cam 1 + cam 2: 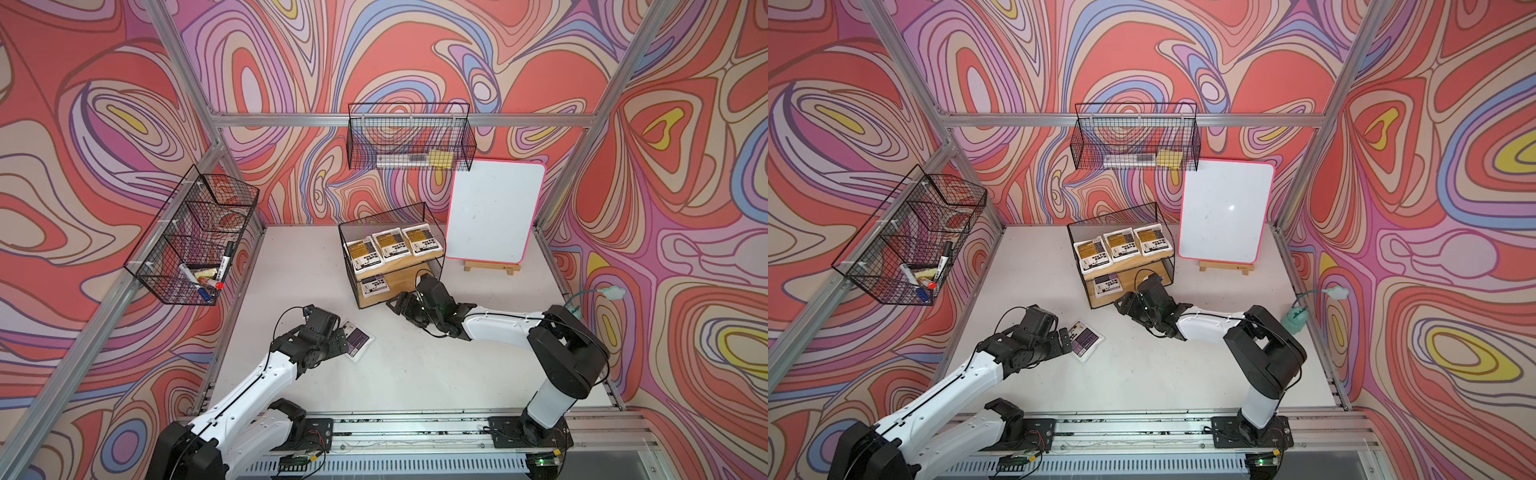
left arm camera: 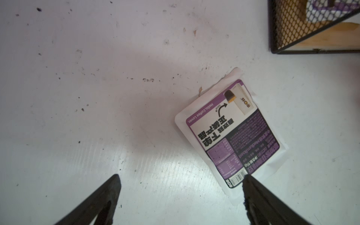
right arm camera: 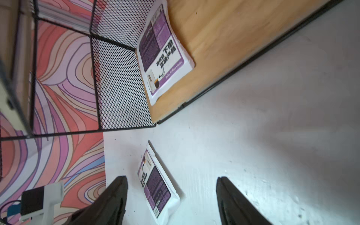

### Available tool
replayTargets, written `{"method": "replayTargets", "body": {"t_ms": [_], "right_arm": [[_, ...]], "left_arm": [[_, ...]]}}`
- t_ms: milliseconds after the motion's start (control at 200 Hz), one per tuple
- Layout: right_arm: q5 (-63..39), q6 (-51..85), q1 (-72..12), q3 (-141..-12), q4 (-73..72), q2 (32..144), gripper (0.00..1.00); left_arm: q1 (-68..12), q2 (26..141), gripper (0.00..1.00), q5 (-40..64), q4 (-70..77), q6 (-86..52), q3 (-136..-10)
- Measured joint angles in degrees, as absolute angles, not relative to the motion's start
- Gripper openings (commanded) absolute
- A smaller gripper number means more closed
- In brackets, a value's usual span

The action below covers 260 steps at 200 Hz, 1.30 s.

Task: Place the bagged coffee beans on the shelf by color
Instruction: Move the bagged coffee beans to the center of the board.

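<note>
Next, my left gripper brings the purple pouch (image 1: pixel 357 340) across in front of the shelf (image 1: pixel 396 339) first, because the pouch lies at a slant and away from my right gripper.
The shelf (image 1: pixel 395 266) stands at the back middle of the table. Three yellow-orange bagged coffee beans (image 1: pixel 389 245) lie side by side on its top board. One purple pouch (image 1: pixel 372 286) (image 3: pixel 163 56) lies on the lower board's left end. A second purple pouch (image 1: pixel 357 338) (image 2: pixel 231 132) lies flat on the table. My left gripper (image 1: pixel 344 332) (image 2: pixel 181 177) is open right beside it, with one fingertip (image 2: pixel 247 181) over the pouch's barcode corner. My right gripper (image 1: pixel 395 305) (image 3: pixel 171 178) hangs open and empty just in front of the shelf's lower board.
A pink-edged whiteboard (image 1: pixel 494 212) on a small easel stands right of the shelf. A wire basket (image 1: pixel 195 241) with markers hangs on the left wall, another wire basket (image 1: pixel 409 141) on the back wall. A green desk lamp (image 1: pixel 1293 318) sits at the table's right edge.
</note>
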State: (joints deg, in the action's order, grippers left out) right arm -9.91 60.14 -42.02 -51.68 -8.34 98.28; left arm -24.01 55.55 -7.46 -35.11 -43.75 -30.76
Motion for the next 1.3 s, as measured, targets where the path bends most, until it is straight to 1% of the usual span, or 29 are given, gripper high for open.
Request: {"method": "replayTargets", "body": {"t_ms": [195, 376, 541, 791, 1106, 1302], "right_arm": [[-12.5, 56.7, -42.0, -50.3, -5.2, 98.3, 0.74], [-13.6, 55.3, -41.6, -49.0, -4.2, 96.9, 0.73], [-13.5, 55.2, -40.8, -45.8, -3.7, 94.0, 0.73], [-12.6, 56.1, -40.5, -41.3, -3.7, 91.2, 0.74], [-11.7, 57.8, -39.8, -37.6, -4.6, 89.8, 0.74], [-11.3, 58.4, -39.0, -35.8, -5.3, 88.4, 0.73]], "left_arm": [[-24.0, 56.9, 0.99, -6.3, -34.7, -44.9, -26.9], [-24.0, 62.7, 0.99, -4.5, -31.4, -44.1, -26.7], [-23.9, 68.0, 0.99, -2.1, -26.7, -41.4, -29.4], [-23.9, 73.2, 0.99, 4.8, -20.1, -38.3, -32.6], [-24.2, 77.6, 0.99, 10.6, -17.8, -36.6, -35.9], [-27.5, 82.3, 0.99, 13.7, -17.1, -35.5, -39.8]]}}
